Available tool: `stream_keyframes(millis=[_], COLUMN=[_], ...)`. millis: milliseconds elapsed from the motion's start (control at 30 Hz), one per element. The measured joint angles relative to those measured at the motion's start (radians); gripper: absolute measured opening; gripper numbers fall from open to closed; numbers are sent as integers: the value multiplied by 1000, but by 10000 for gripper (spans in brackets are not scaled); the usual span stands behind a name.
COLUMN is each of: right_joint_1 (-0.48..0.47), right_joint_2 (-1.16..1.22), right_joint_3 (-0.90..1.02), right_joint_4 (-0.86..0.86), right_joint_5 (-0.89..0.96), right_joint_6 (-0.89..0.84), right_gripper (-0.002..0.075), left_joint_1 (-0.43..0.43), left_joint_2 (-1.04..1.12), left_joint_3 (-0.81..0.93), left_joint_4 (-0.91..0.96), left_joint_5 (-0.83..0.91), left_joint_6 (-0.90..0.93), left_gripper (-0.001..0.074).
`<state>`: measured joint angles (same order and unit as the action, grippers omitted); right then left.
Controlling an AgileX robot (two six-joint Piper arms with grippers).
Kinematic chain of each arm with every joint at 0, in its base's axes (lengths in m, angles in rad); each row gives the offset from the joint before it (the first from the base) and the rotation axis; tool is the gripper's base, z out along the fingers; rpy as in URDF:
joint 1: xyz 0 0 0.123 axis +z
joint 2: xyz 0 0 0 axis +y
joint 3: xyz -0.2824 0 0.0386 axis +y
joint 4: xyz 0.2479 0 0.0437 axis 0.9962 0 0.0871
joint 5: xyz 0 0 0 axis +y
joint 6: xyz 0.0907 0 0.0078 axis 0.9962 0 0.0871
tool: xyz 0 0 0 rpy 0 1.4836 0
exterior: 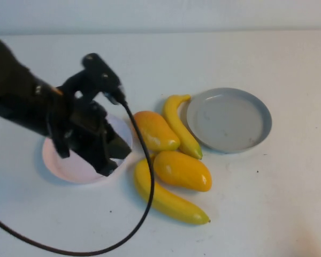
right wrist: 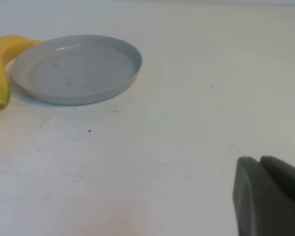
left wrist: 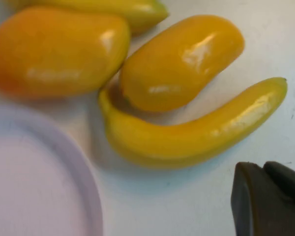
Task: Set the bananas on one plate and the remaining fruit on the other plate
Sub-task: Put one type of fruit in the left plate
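My left gripper should keep going toward the front mango's rounded end (exterior: 203, 179), which is clear of the other mango and front banana, and close across its sides (exterior: 183, 171).
Two bananas lie on the table: one (exterior: 179, 124) beside the grey-blue plate (exterior: 259, 115), the bigger one (exterior: 168, 199) at the front. Two mango-like fruits (exterior: 156, 130) (exterior: 183, 170) lie between them, touching. My left gripper (exterior: 115, 152) hangs over the pale pink plate (exterior: 69, 166), just left of the fruit, shut and empty. Its wrist view shows its tip (left wrist: 263, 167), the front banana (left wrist: 187, 137), both mangoes (left wrist: 59, 49) (left wrist: 182, 59) and the pink plate's rim (left wrist: 91, 187). My right gripper (right wrist: 259, 161), shut and empty, is over bare table away from the grey-blue plate (right wrist: 132, 69).
A black cable (exterior: 144, 182) loops from the left arm across the table in front of the pink plate and past the front banana's stem end. The left arm covers most of the pink plate. White table lies to the right of the grey-blue plate.
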<state>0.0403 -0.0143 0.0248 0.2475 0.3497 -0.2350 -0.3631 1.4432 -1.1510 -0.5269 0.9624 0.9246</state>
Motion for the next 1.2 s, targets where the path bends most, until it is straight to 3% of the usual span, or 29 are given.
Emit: stream_keyframes(millis=[200,500,600,733,833,900,1200], right_joint_1=[0,0,0,0,0,0,0], right_joint_2=[0,0,0,0,0,0,0], right_joint_3=[0,0,0,0,0,0,0], right_joint_4=[0,0,0,0,0,0,0], right_joint_5=[0,0,0,0,0,0,0], right_joint_6=[0,0,0,0,0,0,0], right_gripper=[-17,-17,-17,-17,-17,-17,-17], left_joint_1=[-137,-331,-362,-376,-376,-376,-376], left_joint_2=[167,335,378,415,436,452,500], left_joint_3=[-181,-328,-340,-340,-341,-341,-341], left_joint_4=[86,310,345,349,354,368,383], left_joint_5=[69,104,97,54,13,-16,-80], left_joint_6=[282,350,350,351,351,358,364], left_gripper=[-1,22,134,479,629,664,668])
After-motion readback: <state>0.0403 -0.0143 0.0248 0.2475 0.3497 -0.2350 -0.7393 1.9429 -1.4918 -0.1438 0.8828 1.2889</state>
